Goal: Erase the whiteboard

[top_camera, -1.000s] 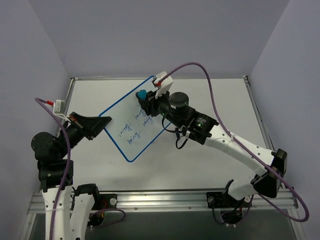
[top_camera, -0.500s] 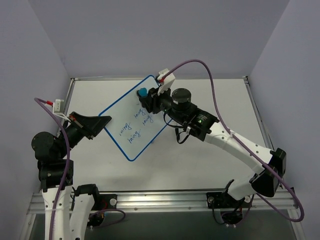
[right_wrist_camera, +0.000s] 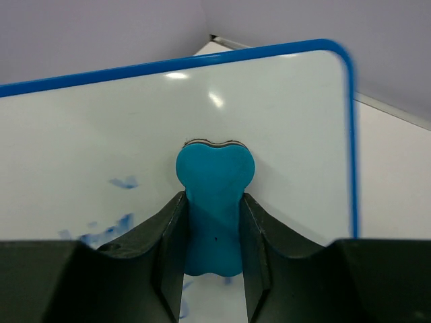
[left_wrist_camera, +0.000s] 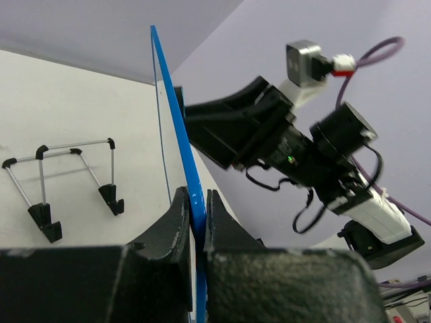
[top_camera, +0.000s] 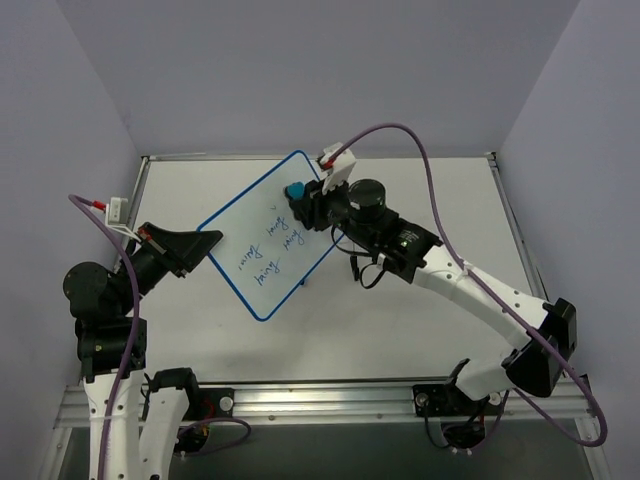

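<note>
My right gripper has the blue eraser on clean whiteboard (top_camera: 298, 168) near the whiteboard's top corner, and there is still handwriting below. It should wipe the eraser down across the handwriting (top_camera: 285, 231).
The whiteboard (top_camera: 262, 235), white with a thin blue frame, is held tilted above the table. Rows of blue handwriting cover its lower part; the top part is wiped. My left gripper (top_camera: 205, 243) is shut on the board's left edge, seen edge-on in the left wrist view (left_wrist_camera: 194, 208). My right gripper (top_camera: 300, 205) is shut on a small blue eraser (top_camera: 296, 190) and presses it against the board near its top corner. In the right wrist view the eraser (right_wrist_camera: 214, 202) sits between the fingers, flat on the whiteboard (right_wrist_camera: 101, 128), with blue marks at the lower left.
A thin silver wire stand (left_wrist_camera: 67, 182) lies on the white table (top_camera: 440, 190) behind the board, seen in the left wrist view. Purple walls close the table on three sides. A metal rail (top_camera: 330, 400) runs along the near edge.
My right gripper has slid the eraser a little to the right and down along the board's top part. The left gripper and the board have held still.
</note>
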